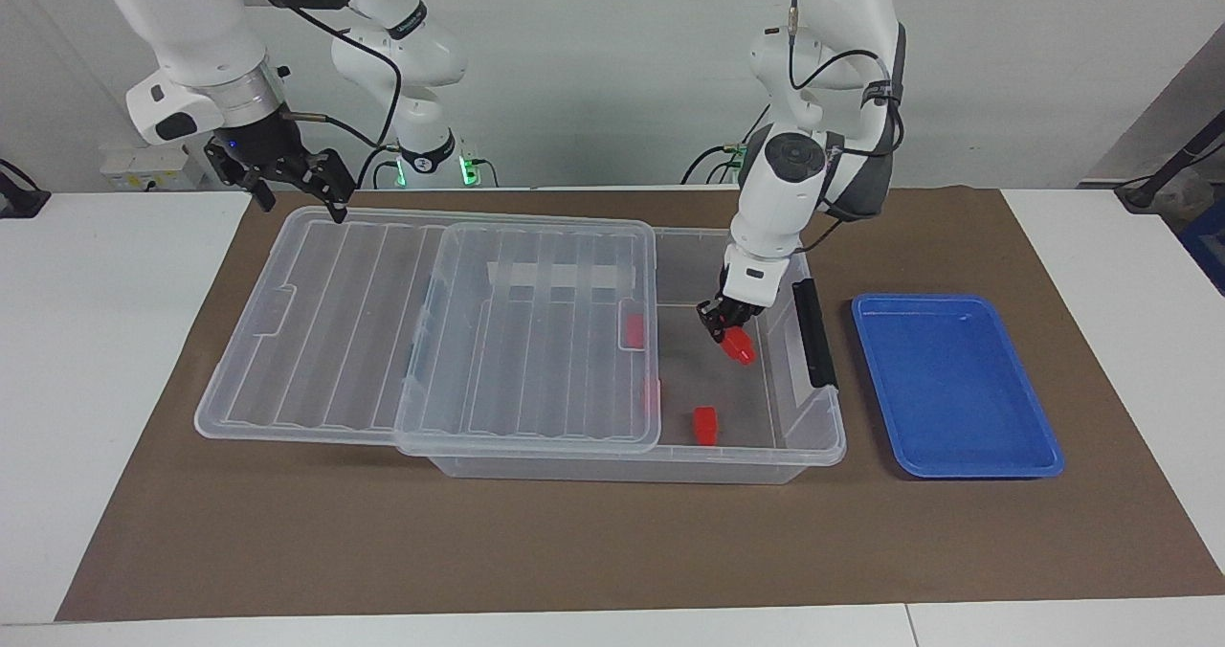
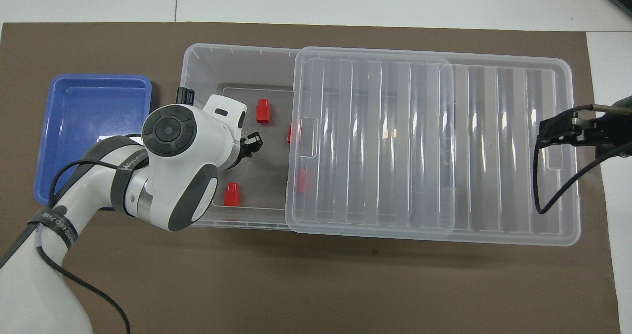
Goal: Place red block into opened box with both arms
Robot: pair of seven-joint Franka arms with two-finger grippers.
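Observation:
I expect the ribbed lid (image 2: pixel 373 147) to slide straight and flat over the uncovered end when I push it, because the long edges (image 2: pixel 370 233) are in line with the box's rims.
My left gripper (image 1: pixel 729 333) is shut on a red block (image 1: pixel 739 347) and hangs low inside the uncovered end of the clear box (image 1: pixel 823 451), the end toward the left arm. In the overhead view the left arm hides that block, and only the left gripper's tip (image 2: pixel 252 144) shows. Another red block (image 1: pixel 705 425) lies on the box floor, farther from the robots. A third red block (image 2: pixel 231 194) lies nearer to them. Two more show through the clear lid (image 1: pixel 383 341). My right gripper (image 1: pixel 299 195) is open over the middle of the lid's edge at the right arm's end.
The ribbed lid (image 2: pixel 493 151) is slid toward the right arm's end and overhangs the box there. A black latch (image 1: pixel 813 331) sits on the box's end wall. A blue tray (image 1: pixel 957 389) lies beside that end. A brown mat (image 1: pixel 574 551) covers the table.

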